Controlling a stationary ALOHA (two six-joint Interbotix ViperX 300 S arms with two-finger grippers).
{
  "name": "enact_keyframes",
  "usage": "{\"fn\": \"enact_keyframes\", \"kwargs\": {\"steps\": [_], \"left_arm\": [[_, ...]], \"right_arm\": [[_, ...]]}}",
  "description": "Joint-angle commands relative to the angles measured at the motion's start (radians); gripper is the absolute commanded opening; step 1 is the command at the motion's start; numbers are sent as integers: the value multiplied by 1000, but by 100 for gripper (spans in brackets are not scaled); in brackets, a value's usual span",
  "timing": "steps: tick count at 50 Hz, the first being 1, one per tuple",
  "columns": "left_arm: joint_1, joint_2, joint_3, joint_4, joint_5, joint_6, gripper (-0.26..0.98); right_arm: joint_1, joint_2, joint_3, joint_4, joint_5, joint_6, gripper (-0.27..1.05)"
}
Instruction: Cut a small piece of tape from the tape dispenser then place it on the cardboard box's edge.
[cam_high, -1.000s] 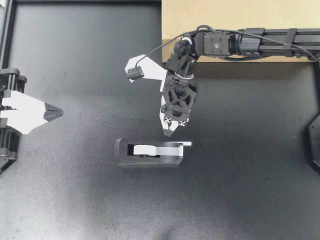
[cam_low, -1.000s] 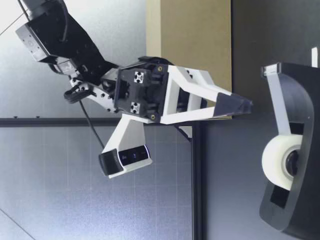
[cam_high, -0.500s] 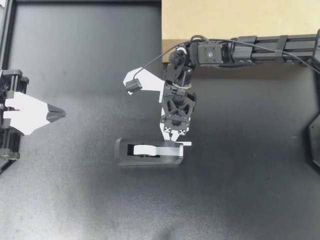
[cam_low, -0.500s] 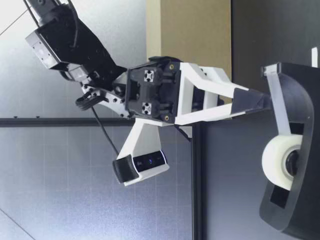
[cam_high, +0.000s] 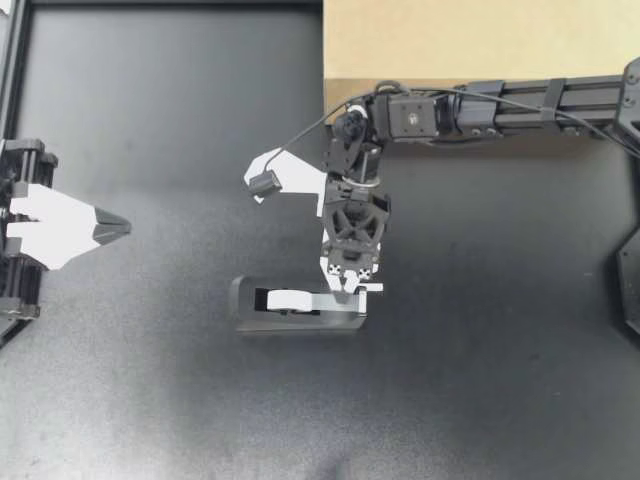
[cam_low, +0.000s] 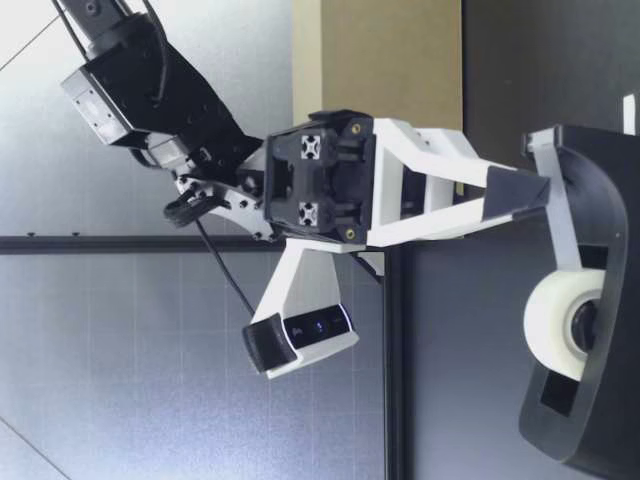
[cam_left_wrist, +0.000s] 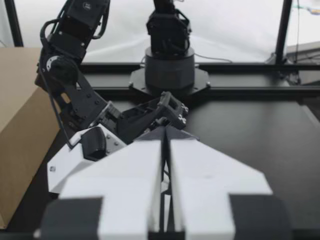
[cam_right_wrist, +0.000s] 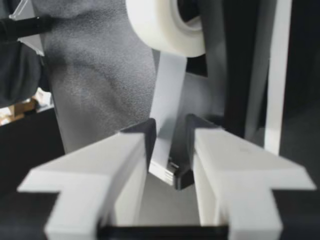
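Note:
I expect a short piece to tear off when I pull, because the tape strip (cam_high: 326, 301) reaches from the roll to the dispenser's cutter (cam_high: 362, 302). Fresh tape will be left at the cutter.
The black tape dispenser (cam_high: 298, 304) lies in the middle of the table, with its white roll (cam_low: 560, 325) and a strip (cam_low: 553, 215) running up to the cutter. My right gripper (cam_high: 350, 284) points down over the cutter end. Its fingers are open and stand on either side of the tape strip (cam_right_wrist: 167, 90) and the cutter tip, with the roll (cam_right_wrist: 165, 25) just ahead of the right gripper (cam_right_wrist: 170, 135). In the low view the right gripper (cam_low: 532, 190) touches the dispenser's top. The cardboard box (cam_high: 450, 40) stands at the back. My left gripper (cam_high: 112, 227) is shut and empty at the left edge.
The right arm (cam_high: 500, 95) stretches along the box's front edge. A dark robot base (cam_left_wrist: 170, 75) and a black frame rail (cam_left_wrist: 240, 65) stand beyond the left gripper (cam_left_wrist: 165, 135). The cardboard box (cam_left_wrist: 20, 125) also shows beside the left gripper.
My right gripper has moved down and forward from just behind the dispenser onto its cutter end, with the tape strip now between its fingers. The left arm has stayed still.

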Motion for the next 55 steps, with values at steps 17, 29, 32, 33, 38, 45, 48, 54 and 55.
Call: {"fn": "enact_keyframes", "kwargs": {"steps": [17, 29, 32, 33, 38, 45, 48, 54, 55], "left_arm": [[2, 6, -11, -2, -9, 0, -10], [2, 8, -9, 0, -9, -3, -10], [2, 6, -8, 0, -9, -3, -10], [2, 6, -6, 0, -9, -3, -10], [2, 6, -6, 0, -9, -3, -10], [2, 6, -8, -2, -9, -3, -10], [2, 6, -6, 0, -9, -3, -10], [2, 6, -8, 0, -9, -3, -10], [2, 6, -8, 0, -9, -3, -10]], "right_arm": [[12, -34, -38, -2, 5, 3, 18], [12, -40, -41, -5, 2, 5, -2], [12, -41, -41, -5, 0, 3, -5], [12, -43, -43, -5, 2, 5, -6], [14, -54, -43, -2, -2, 5, -8], [14, -74, -46, 3, -5, 12, -8], [14, -80, -46, 3, -5, 23, -8], [12, -92, -32, -8, -2, 26, -9], [12, -95, -29, -12, -2, 26, -9]]}}
